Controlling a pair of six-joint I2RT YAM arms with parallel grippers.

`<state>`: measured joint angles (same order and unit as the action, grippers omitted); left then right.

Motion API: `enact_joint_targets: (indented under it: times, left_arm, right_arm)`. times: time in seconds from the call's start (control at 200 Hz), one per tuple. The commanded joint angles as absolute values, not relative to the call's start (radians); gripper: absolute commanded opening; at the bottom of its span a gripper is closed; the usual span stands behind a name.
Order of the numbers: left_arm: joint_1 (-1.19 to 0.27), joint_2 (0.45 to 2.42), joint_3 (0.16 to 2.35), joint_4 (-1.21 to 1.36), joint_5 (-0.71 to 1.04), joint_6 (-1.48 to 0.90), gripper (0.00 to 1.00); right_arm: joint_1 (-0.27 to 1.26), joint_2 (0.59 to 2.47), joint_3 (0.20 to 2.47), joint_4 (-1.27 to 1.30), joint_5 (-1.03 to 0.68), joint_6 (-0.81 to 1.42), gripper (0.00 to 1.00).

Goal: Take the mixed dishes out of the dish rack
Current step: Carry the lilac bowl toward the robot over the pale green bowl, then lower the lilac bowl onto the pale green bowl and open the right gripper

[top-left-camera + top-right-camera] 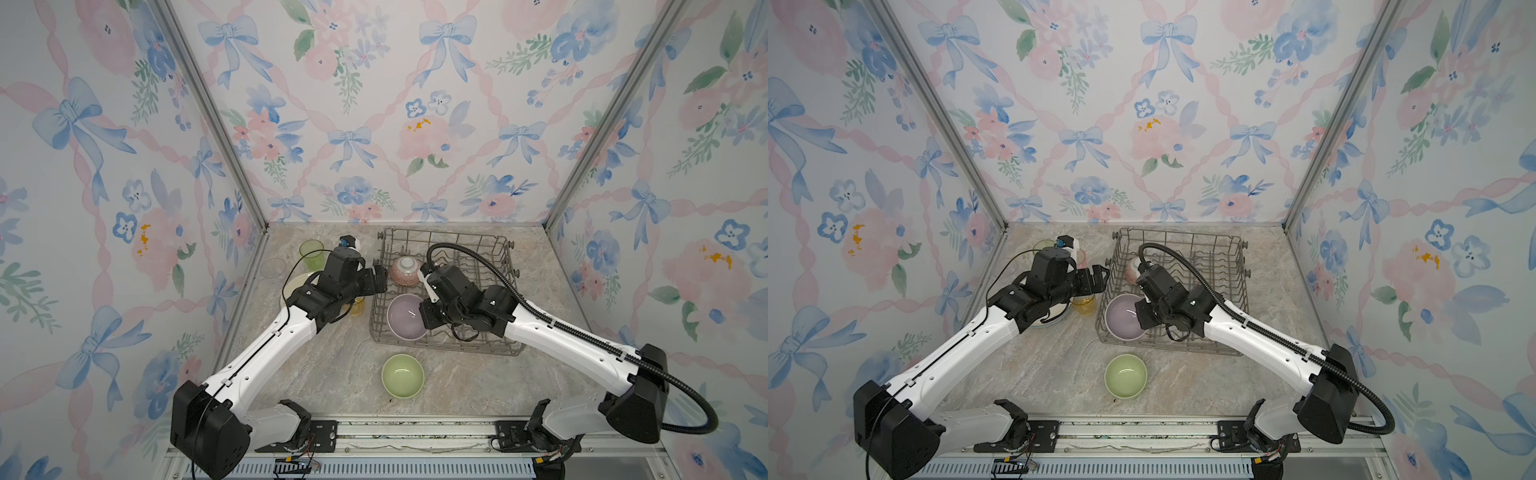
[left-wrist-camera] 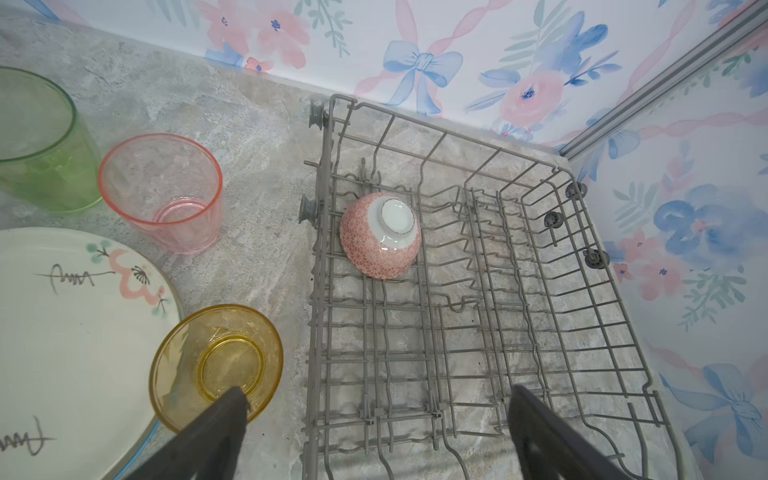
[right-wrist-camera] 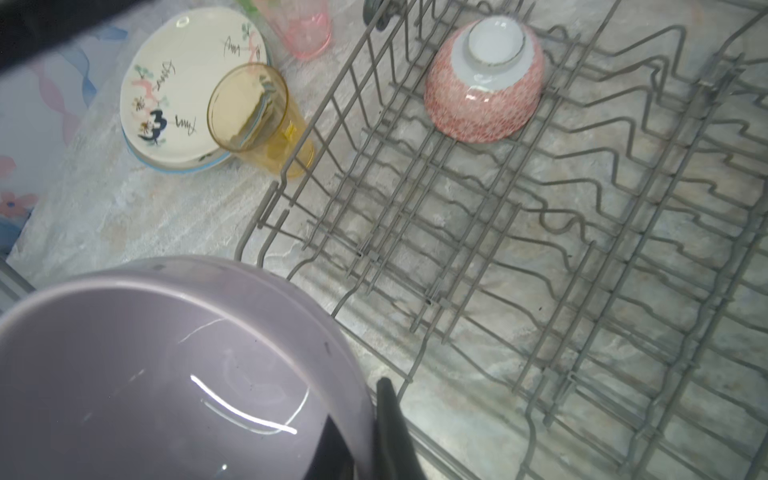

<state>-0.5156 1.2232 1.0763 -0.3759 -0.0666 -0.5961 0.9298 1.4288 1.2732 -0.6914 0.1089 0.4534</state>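
The robot's right gripper has the lilac bowl mouth-up (image 1: 406, 316) like the empty green bowl, so it should keep going toward the green bowl (image 1: 402, 376) and let go of the lilac bowl inside.
The grey wire dish rack (image 1: 440, 233) (image 1: 1179, 235) stands at the back right of the table. A lilac bowl (image 1: 405, 318) (image 1: 1123, 318) (image 3: 145, 374) is held mouth-up above the rack's front left corner. My right gripper (image 1: 426, 309) (image 3: 357, 401) is shut on its rim, one finger inside and one outside. A pink patterned bowl (image 1: 406, 270) (image 2: 380, 235) (image 3: 484, 79) lies upside down in the rack's back left part. My left gripper (image 1: 380, 278) (image 2: 376, 392) hangs open over the rack's left wall, holding nothing. A green bowl (image 1: 402, 375) (image 1: 1125, 376) rests on the table before the rack.
Left of the rack stand a stack of plates (image 2: 62, 332) (image 3: 183, 91), a yellow tumbler (image 2: 216, 365) (image 3: 257, 120), a pink tumbler (image 2: 166, 191), a green tumbler (image 2: 37, 141) (image 1: 311, 253) and a clear tumbler (image 1: 273, 268). Walls close the table on three sides.
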Motion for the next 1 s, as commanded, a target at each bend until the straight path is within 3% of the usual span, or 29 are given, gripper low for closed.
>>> enact_joint_targets:
  times: [0.0,0.445,0.995]
  left_arm:
    - [-0.508,1.199,1.049,-0.396,-0.072,-0.619,0.98]
    - [-0.508,1.200,1.022,-0.394,-0.070,-0.634,0.98]
    - [-0.505,1.199,1.006,-0.394,-0.096,-0.620,0.98]
  right_arm:
    - [0.981,1.390,1.235,-0.743,0.108,0.499,0.00]
    - [1.161,1.419,1.147,-0.724,0.170,0.594,0.00]
    - [1.178,1.536,1.134,-0.696,0.203,0.589,0.00]
